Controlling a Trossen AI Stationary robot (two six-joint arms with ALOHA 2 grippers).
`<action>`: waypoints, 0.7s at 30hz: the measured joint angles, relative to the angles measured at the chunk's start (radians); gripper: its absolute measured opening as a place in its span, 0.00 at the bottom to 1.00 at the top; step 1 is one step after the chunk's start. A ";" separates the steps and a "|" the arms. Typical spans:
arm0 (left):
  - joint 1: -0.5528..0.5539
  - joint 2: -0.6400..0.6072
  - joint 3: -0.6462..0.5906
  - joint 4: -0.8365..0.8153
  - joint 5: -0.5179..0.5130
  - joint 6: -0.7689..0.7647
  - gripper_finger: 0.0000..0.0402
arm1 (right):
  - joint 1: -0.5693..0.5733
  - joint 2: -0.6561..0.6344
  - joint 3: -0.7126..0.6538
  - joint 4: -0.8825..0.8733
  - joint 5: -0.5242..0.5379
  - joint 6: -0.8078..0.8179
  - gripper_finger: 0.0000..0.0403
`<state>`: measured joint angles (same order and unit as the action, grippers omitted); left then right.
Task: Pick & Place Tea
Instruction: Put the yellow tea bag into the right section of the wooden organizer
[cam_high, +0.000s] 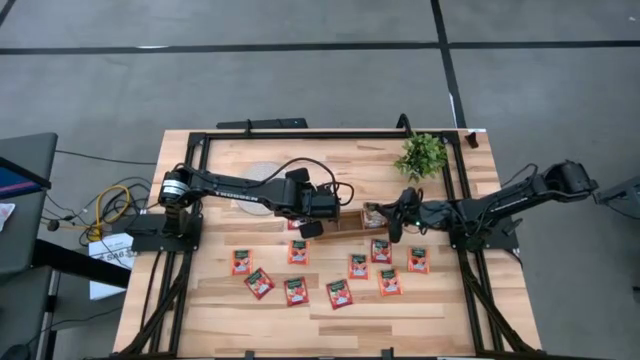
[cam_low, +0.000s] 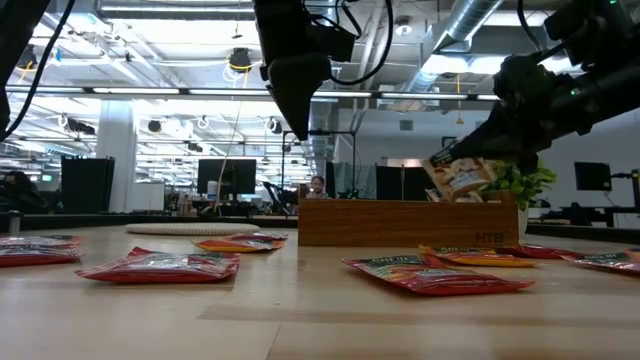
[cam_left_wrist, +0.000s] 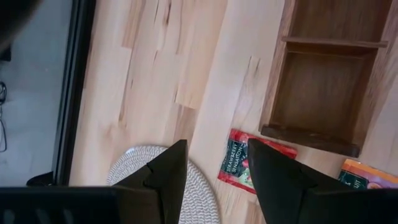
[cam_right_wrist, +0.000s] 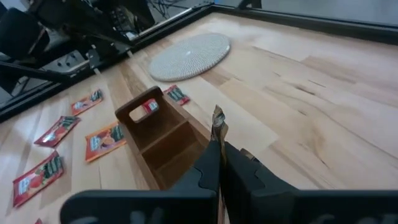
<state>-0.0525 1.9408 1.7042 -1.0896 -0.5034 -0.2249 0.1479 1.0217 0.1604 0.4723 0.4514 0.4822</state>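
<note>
Next, my right gripper lets go of the beige sachet (cam_low: 464, 177) over the tray's end section (cam_high: 373, 218), then closes and pushes it down, because the sachet sticks up at a tilt above the tray's rim.
Several red tea sachets (cam_high: 339, 294) lie flat on the table's near half, and more show in the low view (cam_low: 160, 266). My right gripper (cam_high: 380, 215) is shut on a pale beige sachet (cam_low: 460, 180) above the right end of the brown wooden tray (cam_low: 405, 222). My left gripper (cam_left_wrist: 214, 180) is open and hangs over the table by the tray's (cam_left_wrist: 323, 81) left end. Below it a red sachet (cam_left_wrist: 239, 163) lies flat between the tray and the round white disc (cam_left_wrist: 134, 171). My right gripper (cam_right_wrist: 219, 149) pinches the beige sachet between its two fingers, and the sachet's free part (cam_right_wrist: 217, 121) sticks out edge-on past the fingertips. The fingers (cam_low: 505, 140) come slanting down from the table's right. The sachet hangs tilted, lifted clear, just above the tray's rim.
A small green plant (cam_high: 421, 155) stands at the far right of the table. The round white disc (cam_high: 262, 177) lies at the far left, under my left arm. A black frame (cam_high: 300, 133) runs around the table. Bare wood lies along the near edge.
</note>
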 joint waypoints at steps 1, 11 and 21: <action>0.000 0.000 0.000 0.001 0.000 0.000 0.40 | 0.000 0.006 0.000 0.003 0.000 -0.001 0.00; 0.000 0.000 0.000 0.001 0.000 0.000 0.40 | 0.000 0.046 0.000 0.037 0.001 0.005 0.00; 0.000 0.000 0.000 0.001 0.000 0.000 0.40 | 0.000 0.046 0.000 0.038 0.003 0.007 0.00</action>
<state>-0.0525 1.9408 1.7042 -1.0885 -0.5037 -0.2249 0.1478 1.0676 0.1608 0.5098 0.4545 0.4887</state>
